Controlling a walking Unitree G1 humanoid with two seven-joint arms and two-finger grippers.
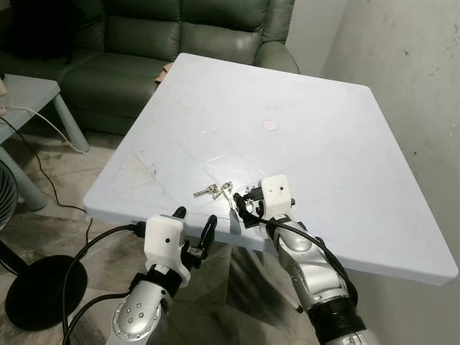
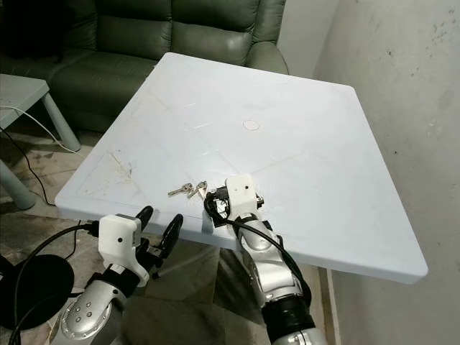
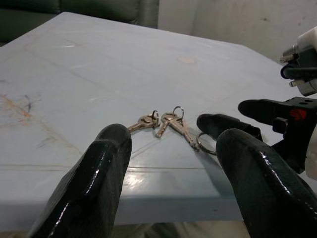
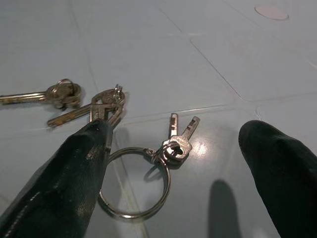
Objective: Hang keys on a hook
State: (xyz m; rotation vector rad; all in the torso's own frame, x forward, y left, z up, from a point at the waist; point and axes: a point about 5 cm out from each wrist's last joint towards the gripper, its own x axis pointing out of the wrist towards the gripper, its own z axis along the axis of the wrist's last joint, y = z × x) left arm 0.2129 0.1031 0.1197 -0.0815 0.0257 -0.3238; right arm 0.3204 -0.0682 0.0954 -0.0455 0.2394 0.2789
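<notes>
The large key ring (image 4: 167, 191) will come off and leave the longer keys behind when the robot lifts it, because those keys have their own small rings (image 4: 65, 83).
Several silver keys (image 1: 214, 190) lie on the white table (image 1: 323, 144) close to its front edge. A large key ring (image 4: 136, 183) with two small keys (image 4: 179, 141) rests flat; two longer keys (image 4: 64, 95) lie just beyond it. My right gripper (image 4: 173, 178) hovers low above the tabletop, open, one finger (image 4: 69, 173) above the ring's side and the other well apart. From the head my right gripper (image 1: 243, 205) sits just right of the keys. My left gripper (image 1: 195, 219) hangs open in front of the table edge, pointing at the keys (image 3: 166, 124).
A dark green sofa (image 1: 144, 50) stands behind the table. A small grey side table (image 1: 29, 100), a white cable (image 1: 50, 122) and a fan's black base (image 1: 43, 291) are on the left. A bare wall (image 1: 417, 65) runs along the right. A round mark (image 1: 270, 125) is mid-table.
</notes>
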